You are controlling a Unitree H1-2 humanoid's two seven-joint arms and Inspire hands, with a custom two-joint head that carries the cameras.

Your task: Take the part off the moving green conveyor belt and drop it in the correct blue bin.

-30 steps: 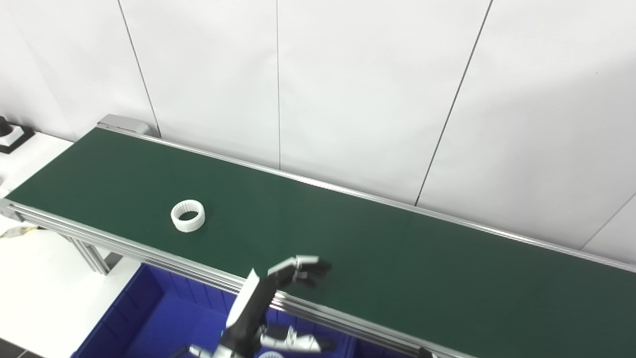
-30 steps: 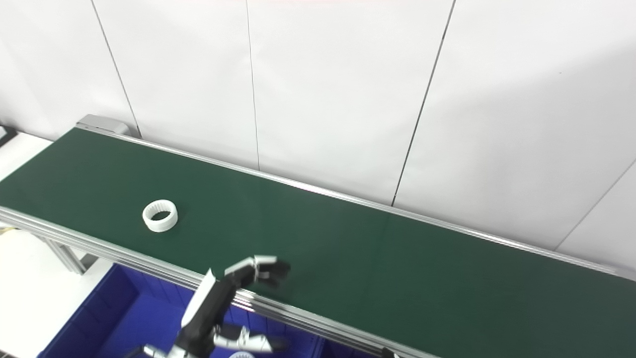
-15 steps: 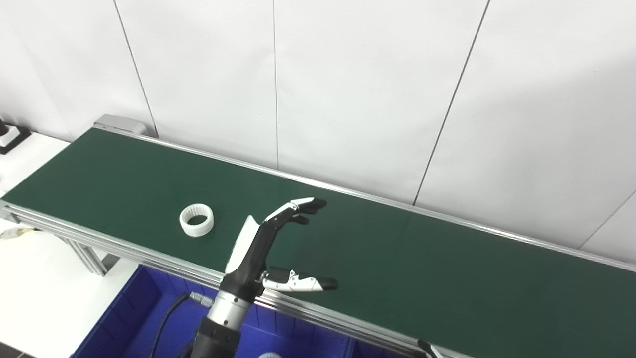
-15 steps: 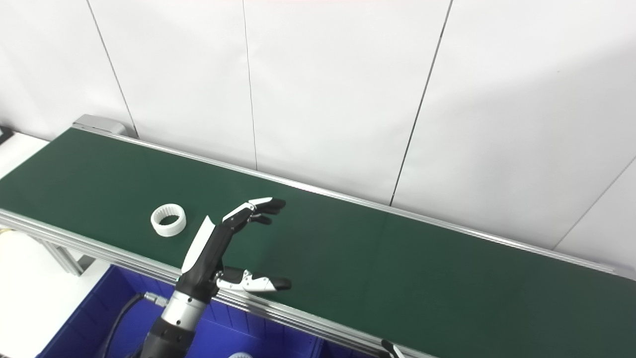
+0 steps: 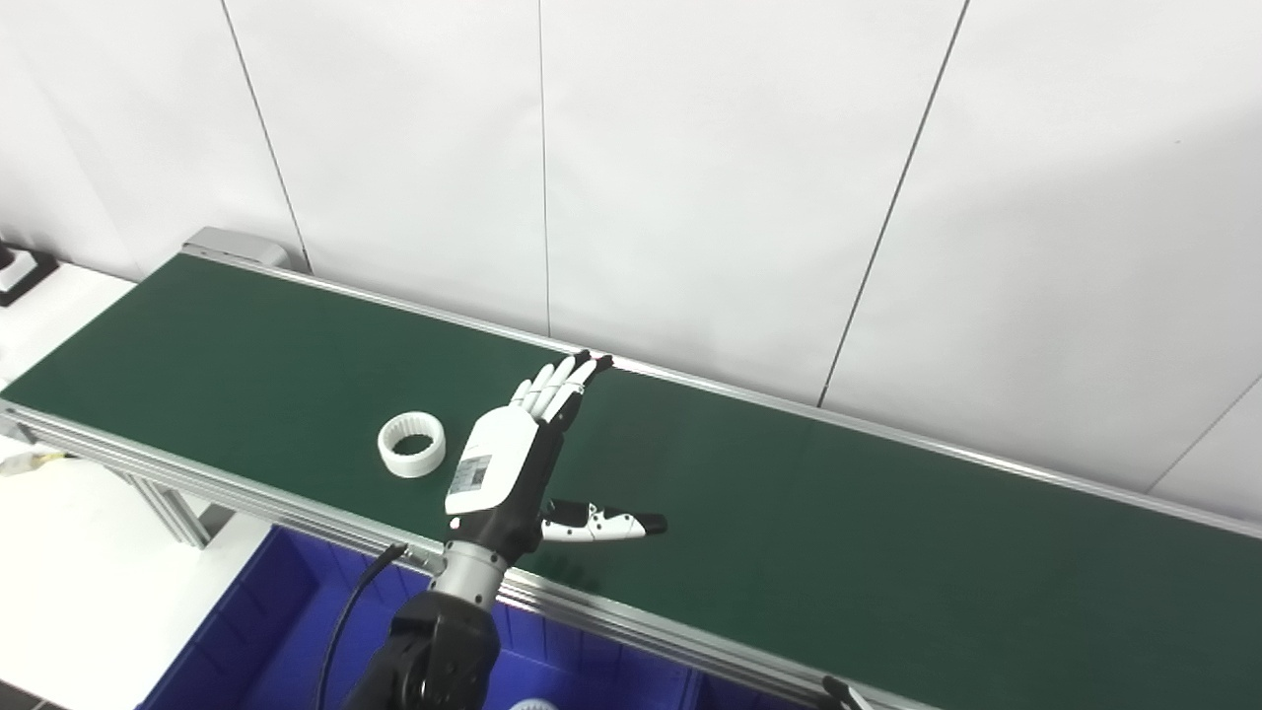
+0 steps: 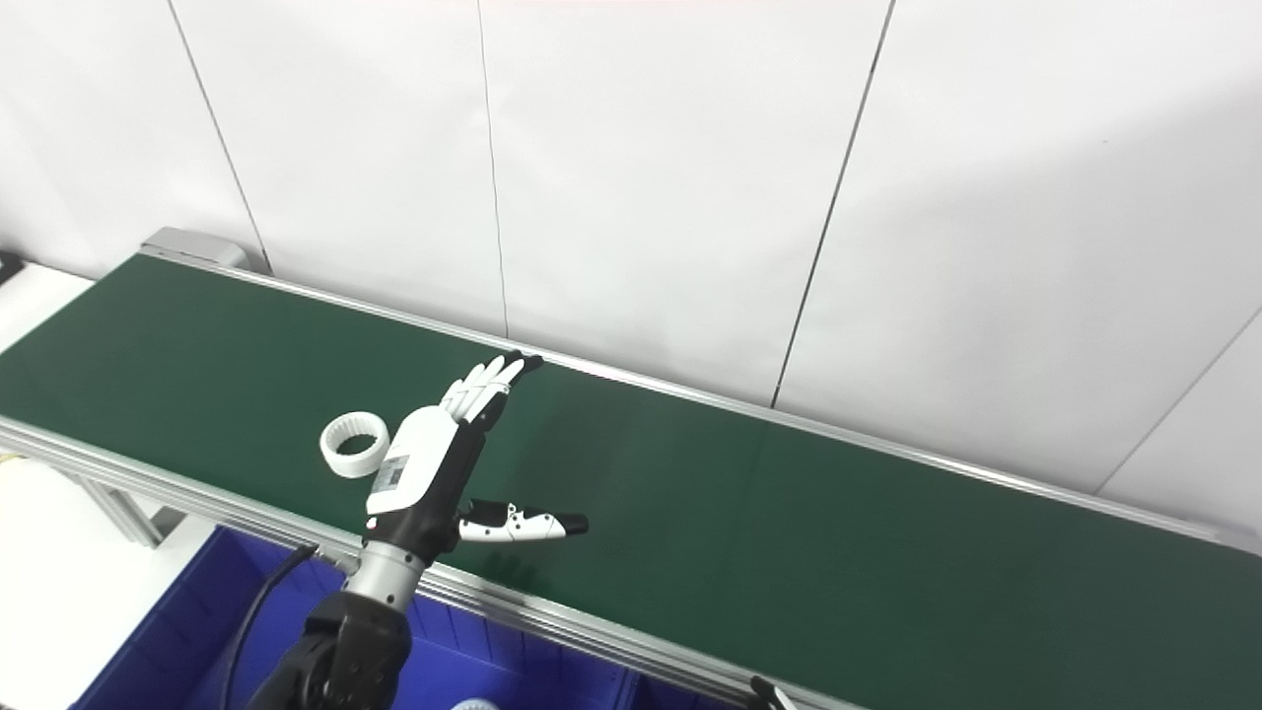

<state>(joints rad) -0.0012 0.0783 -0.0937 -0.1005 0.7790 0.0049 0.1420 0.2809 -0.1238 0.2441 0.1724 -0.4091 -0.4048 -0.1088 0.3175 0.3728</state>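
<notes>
A white toothed edge [image 5: 534,704] shows inside the blue bin [image 5: 580,667], so I should expect another ring in there when I bring the white ring part over.
A white toothed ring part [image 5: 411,458] lies flat on the green conveyor belt [image 5: 838,532], left of centre. My left hand [image 5: 513,463] hovers over the belt just right of the ring, a small gap apart from it. It is open, fingers stretched toward the far rail and thumb [image 5: 601,525] sticking out to the right, holding nothing. A blue bin [image 5: 266,641] sits below the belt's near rail, partly hidden by my left arm. My right hand is out of sight; only a dark tip [image 5: 838,690] shows at the bottom edge.
Aluminium rails [image 5: 631,616] edge the belt on both long sides. A white panelled wall [image 5: 690,177] rises right behind the far rail. A white tabletop [image 5: 59,592] lies at lower left. Something white [image 5: 537,704] peeks out in the bin at the bottom edge.
My left hand rose from the near rail out over the belt, its fingers straightening and turning back-up. The ring drifted right along the belt, closing on the hand.
</notes>
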